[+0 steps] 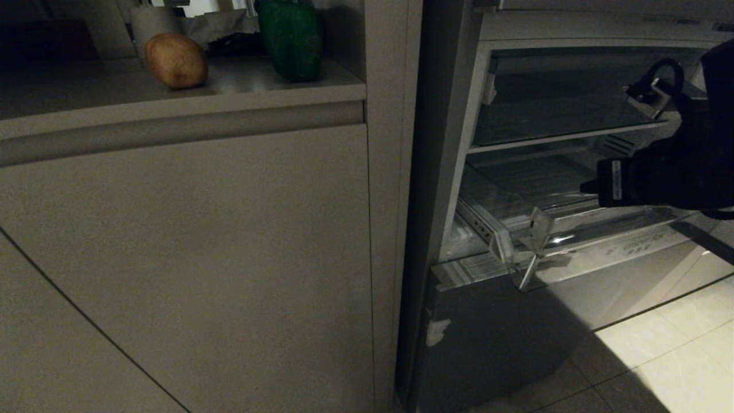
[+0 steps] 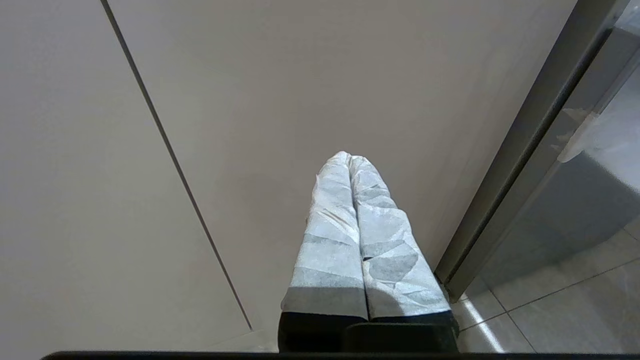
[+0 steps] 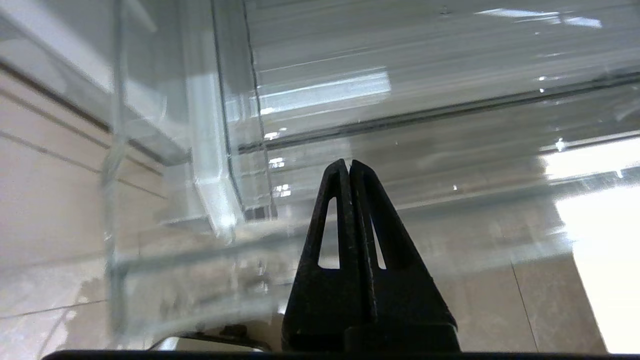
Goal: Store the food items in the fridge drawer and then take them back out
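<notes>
Next, my right gripper pulls back on the drawer's front edge from inside before loading the food, because most of the fridge drawer is still under the glass shelf.
A tan-brown potato and a dark green pepper-like item sit on the counter at the upper left. The fridge stands open on the right, with the clear plastic fridge drawer partly pulled out under a glass shelf. My right gripper reaches in from the right, just above the drawer's front lip. In the right wrist view its black fingers are shut and empty, close to the clear drawer wall. My left gripper, wrapped in white tape, is shut and empty, low in front of the cabinet.
A beige cabinet door fills the left under the counter. The fridge's grey side post divides cabinet from fridge. A glass shelf lies above the drawer and a grey lower front panel below it. Light tiles cover the floor.
</notes>
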{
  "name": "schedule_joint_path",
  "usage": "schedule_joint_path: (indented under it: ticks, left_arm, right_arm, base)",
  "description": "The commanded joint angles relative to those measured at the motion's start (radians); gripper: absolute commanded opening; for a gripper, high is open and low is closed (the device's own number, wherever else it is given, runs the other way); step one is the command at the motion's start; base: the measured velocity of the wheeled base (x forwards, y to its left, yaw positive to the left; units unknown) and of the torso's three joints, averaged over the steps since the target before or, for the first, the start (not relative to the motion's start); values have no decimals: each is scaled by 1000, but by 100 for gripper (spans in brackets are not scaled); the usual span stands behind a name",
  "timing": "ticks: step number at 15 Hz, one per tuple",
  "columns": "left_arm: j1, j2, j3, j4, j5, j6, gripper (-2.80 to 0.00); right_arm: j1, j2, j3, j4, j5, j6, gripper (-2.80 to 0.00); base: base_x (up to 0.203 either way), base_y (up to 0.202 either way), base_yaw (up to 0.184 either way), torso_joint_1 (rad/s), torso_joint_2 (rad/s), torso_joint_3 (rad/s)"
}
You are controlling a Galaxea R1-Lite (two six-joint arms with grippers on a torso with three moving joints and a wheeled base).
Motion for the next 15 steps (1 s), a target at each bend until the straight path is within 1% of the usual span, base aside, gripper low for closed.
schedule_joint_path:
  ticks: [1,6,9,15]
  left_arm:
    - [0,2,0,0,1,-1,-280]
    - [0,2,0,0,1,-1,-280]
    - [0,2,0,0,1,-1,-280]
    - [0,2,0,0,1,-1,-280]
  right_arm:
    - [0,50,-17,2,0,-2,-280]
    - [0,12,10,19,-2,-3,-280]
    - [0,-29,14,86,-2,-4,-280]
    - [0,-125,49,174,-2,-6,-280]
  base:
    - [0,0,0,0,0,0]
    - [0,0,0,0,0,0]
    - [0,0,0,0,0,0]
    - [0,0,0,0,0,0]
